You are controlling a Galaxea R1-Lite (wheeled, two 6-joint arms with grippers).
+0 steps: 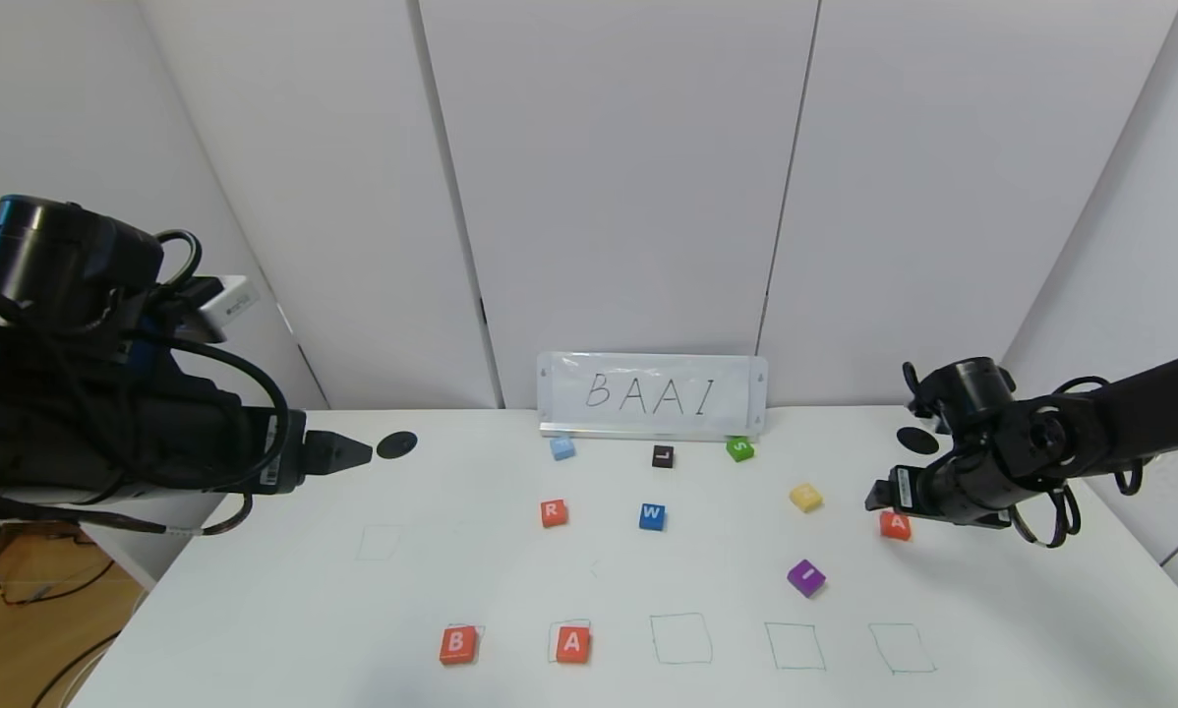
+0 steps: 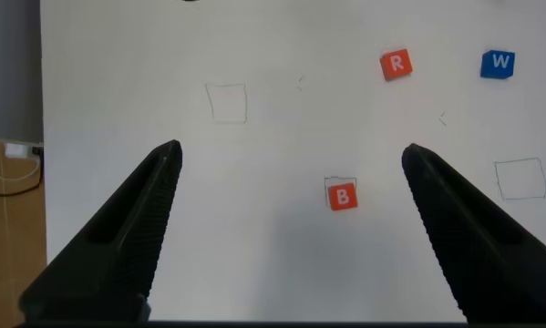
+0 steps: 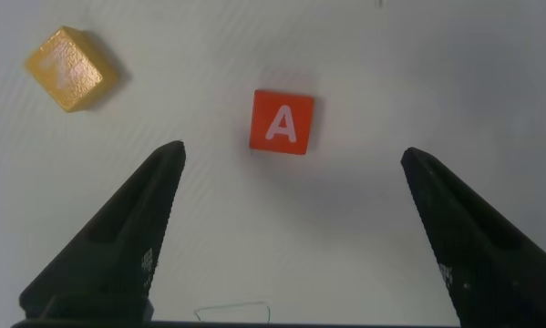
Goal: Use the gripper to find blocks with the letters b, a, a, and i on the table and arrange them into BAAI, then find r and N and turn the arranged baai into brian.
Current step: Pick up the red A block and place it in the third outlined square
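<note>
My gripper should expect the letter N hidden on the yellow block, because pale strokes show through the glare there.
On the white table, an orange-red B block and an A block lie in the front row of drawn squares. The second A lies at the right, just below my open right gripper, which hovers over it with jaws wide, gripper empty. The purple I lies right of centre. The orange-red R sits mid-table. My left gripper hangs open and empty over the table's left part. No block reads as N.
A blue W, a yellow block, a light-blue block, a black L and a green S lie around. A BAAI sign stands at the back. Most drawn squares hold nothing. Black discs flank the table.
</note>
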